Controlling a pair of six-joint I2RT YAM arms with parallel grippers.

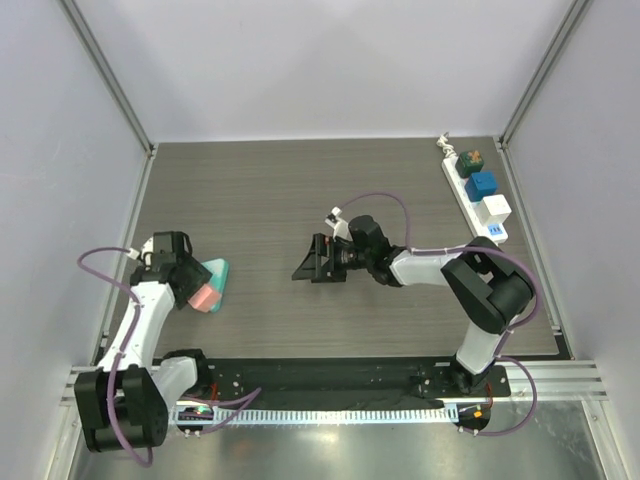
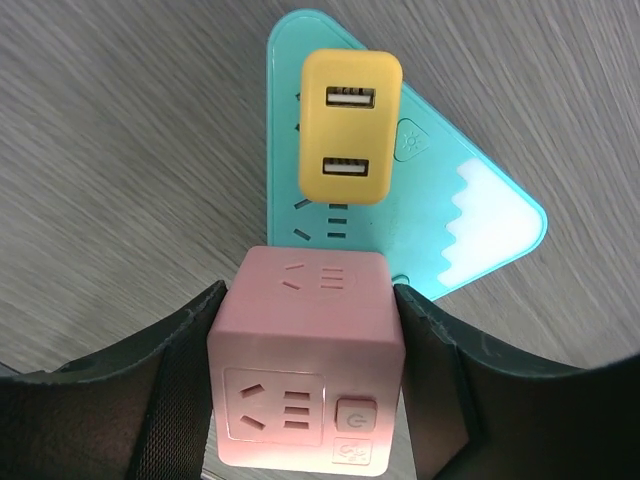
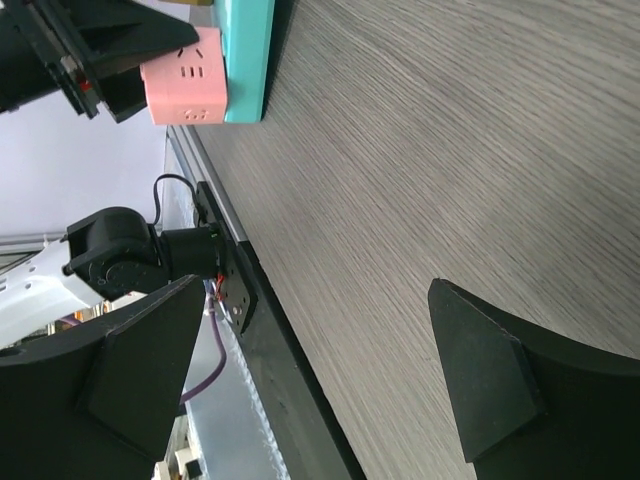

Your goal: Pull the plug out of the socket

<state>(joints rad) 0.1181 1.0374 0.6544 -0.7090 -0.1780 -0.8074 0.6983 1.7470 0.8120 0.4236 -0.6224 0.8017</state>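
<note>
My left gripper should next bring the teal block's white corner (image 2: 492, 222) over to my open right gripper, since it sticks out clear of the pink cube, so that the right gripper's fingers can close on that corner (image 2: 510, 224).
The socket (image 1: 453, 172), a long white power strip, lies at the back right and carries three cube plugs: dark green (image 1: 470, 160), blue (image 1: 481, 185) and white (image 1: 496, 210). Neither gripper is near it. At the left, my left gripper (image 2: 310, 300) is shut on a pink cube adapter (image 2: 305, 360), one finger pressed against each side. That cube sits on a teal triangular block (image 2: 480, 220), next to a yellow USB charger (image 2: 350, 125). My right gripper (image 1: 312, 262) hangs open over mid-table, pointing left, with nothing between its fingers (image 3: 490, 380).
The right wrist view shows the pink cube (image 3: 185, 85) and the teal block (image 3: 245, 60) far off, with the table's near edge and the black base rail (image 3: 280, 340) below. Grey walls enclose the table on three sides.
</note>
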